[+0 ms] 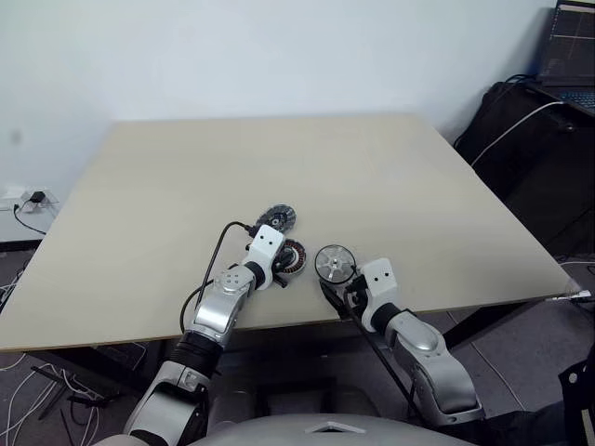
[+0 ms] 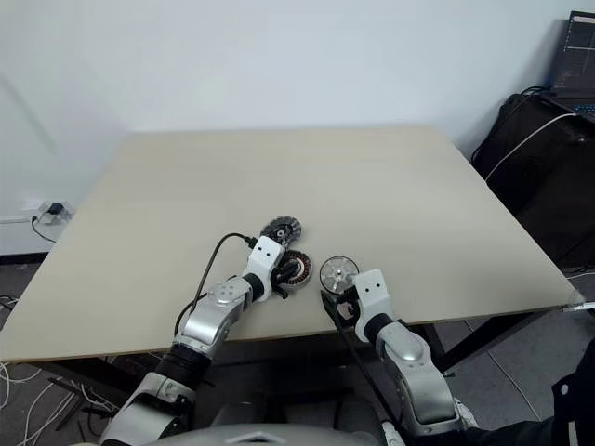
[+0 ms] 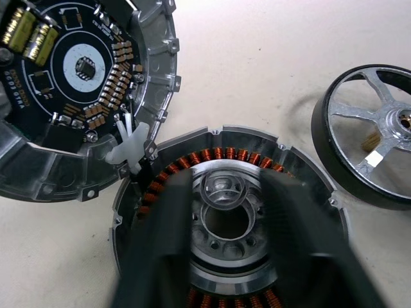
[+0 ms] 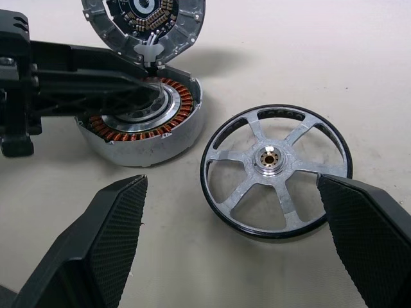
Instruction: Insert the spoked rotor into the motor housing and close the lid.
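Next, I back my left gripper off and guide the clear ring (image 3: 223, 188) in with my right gripper, because the ring sits off centre over the hub's bore (image 3: 226, 222).
The motor housing (image 3: 225, 160), a grey cup ringed with copper windings, sits on the table near its front edge. My left gripper (image 3: 225, 186) reaches over its middle, fingers (image 3: 160, 250) apart, a small clear ring (image 3: 221, 189) between their tips above the hub. The lid (image 3: 83, 96) lies open beside the housing, circuit board up, joined to it by a white connector. To the right lies the spoked rotor (image 4: 276, 170), silver with a dark rim. My right gripper (image 4: 231, 183) stands wide open just in front of the rotor, its fingers (image 4: 109, 224) either side, nothing held.
The beige table (image 1: 279, 158) stretches away beyond the parts; its front edge runs close under both wrists. A black cable (image 1: 216, 255) loops from the left wrist. A dark bag (image 1: 530, 158) and a laptop (image 1: 569, 51) stand off the table's right side.
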Available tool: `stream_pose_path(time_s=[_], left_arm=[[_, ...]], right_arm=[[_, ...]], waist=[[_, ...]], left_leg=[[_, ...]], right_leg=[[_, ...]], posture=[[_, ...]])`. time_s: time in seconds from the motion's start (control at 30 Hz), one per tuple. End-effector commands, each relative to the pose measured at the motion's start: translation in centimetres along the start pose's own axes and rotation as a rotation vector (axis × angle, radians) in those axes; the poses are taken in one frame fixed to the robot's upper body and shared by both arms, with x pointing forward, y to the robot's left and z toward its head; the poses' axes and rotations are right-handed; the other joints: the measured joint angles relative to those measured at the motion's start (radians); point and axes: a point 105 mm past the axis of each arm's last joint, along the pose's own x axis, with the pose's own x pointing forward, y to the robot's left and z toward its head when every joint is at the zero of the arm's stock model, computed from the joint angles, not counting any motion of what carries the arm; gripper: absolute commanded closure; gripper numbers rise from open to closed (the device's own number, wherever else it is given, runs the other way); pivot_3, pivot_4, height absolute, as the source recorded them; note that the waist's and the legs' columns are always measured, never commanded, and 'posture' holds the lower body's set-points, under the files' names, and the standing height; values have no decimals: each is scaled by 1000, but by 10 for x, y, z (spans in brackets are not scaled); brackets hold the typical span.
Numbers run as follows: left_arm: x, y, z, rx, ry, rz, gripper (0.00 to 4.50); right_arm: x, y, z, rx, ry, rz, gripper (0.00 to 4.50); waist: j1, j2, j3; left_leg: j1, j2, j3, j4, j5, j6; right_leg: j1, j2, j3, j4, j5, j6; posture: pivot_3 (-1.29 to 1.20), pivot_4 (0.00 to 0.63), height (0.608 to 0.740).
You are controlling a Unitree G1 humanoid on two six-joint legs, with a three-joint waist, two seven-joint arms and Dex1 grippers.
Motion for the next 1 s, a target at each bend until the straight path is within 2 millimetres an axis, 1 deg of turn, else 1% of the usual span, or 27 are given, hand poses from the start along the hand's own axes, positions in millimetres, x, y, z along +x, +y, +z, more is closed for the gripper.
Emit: stream_pose_path(time_s=[0.03,0.1,0.2,0.3,0.33,0.4,0.53,0.6,0.63,0.7,0.77,0.8,1.0], left_arm=[[1,-1,7,15,-25,-8,1832],[0,-1,8,17,-30,-6,1162],[-4,-2,17,6,-78,-6,159],[-11,-6,29,-27,-141,-27,159],[-13,-7,31,-31,-151,-32,332],[-18,-9,32,-38,-162,-34,867],[-31,-10,30,-44,-169,-25,2177],[-40,-7,27,-49,-173,-5,2781],[-44,-5,25,-45,-173,11,3240],[-55,0,20,-43,-173,54,3834],[-65,5,15,-31,-179,102,4479],[-69,8,14,-24,-188,130,4500],[-91,9,-4,-15,-196,208,4500]], right_arm=[[-1,0,20,-16,-82,-3,0],[-1,-1,20,-16,-81,-3,0],[-1,-1,20,-16,-81,-4,0],[-1,-1,20,-16,-79,-4,0],[-1,-1,20,-16,-79,-4,0],[-1,-1,20,-17,-78,-2,0],[0,0,21,-16,-78,2,0],[1,0,23,-6,-85,5,0],[2,1,25,-4,-88,5,0],[5,0,28,-8,-83,0,0],[9,-2,30,-28,-63,-11,395],[12,-1,31,-39,-53,-11,581],[28,13,45,-109,-28,61,2527]], waist=[[0,0,0],[0,0,0],[0,0,0],[0,0,0],[-1,0,0],[-1,0,0],[-1,0,0],[-3,0,0],[-2,0,0],[-3,1,0],[-4,1,0],[-3,1,0],[-1,2,0]], left_leg=[[0,0,0,0,0,0],[0,0,0,0,0,0],[0,0,0,0,0,0],[0,0,0,0,0,0],[0,0,0,0,0,0],[0,0,0,0,0,0],[0,0,0,0,0,0],[0,0,0,0,0,0],[0,0,0,0,0,0],[0,1,0,0,0,0],[0,1,0,0,0,0],[1,1,0,0,0,0],[0,1,0,-1,0,0]], right_leg=[[0,0,0,0,0,0],[0,0,0,0,0,0],[0,0,0,0,0,0],[0,0,0,0,0,0],[0,0,0,0,0,-1],[0,0,0,0,0,-1],[0,0,0,0,0,-1],[0,0,0,0,0,-1],[0,0,0,0,0,-1],[0,0,0,0,0,-1],[0,0,1,0,0,-1],[0,0,1,1,0,0],[-1,-1,1,0,1,-1]], posture=[[0,0,740],[0,0,740],[0,0,740],[0,0,740],[0,0,740],[0,0,740],[0,0,740],[0,0,740],[0,0,740],[0,0,740],[0,0,740],[0,0,740],[0,0,740]])
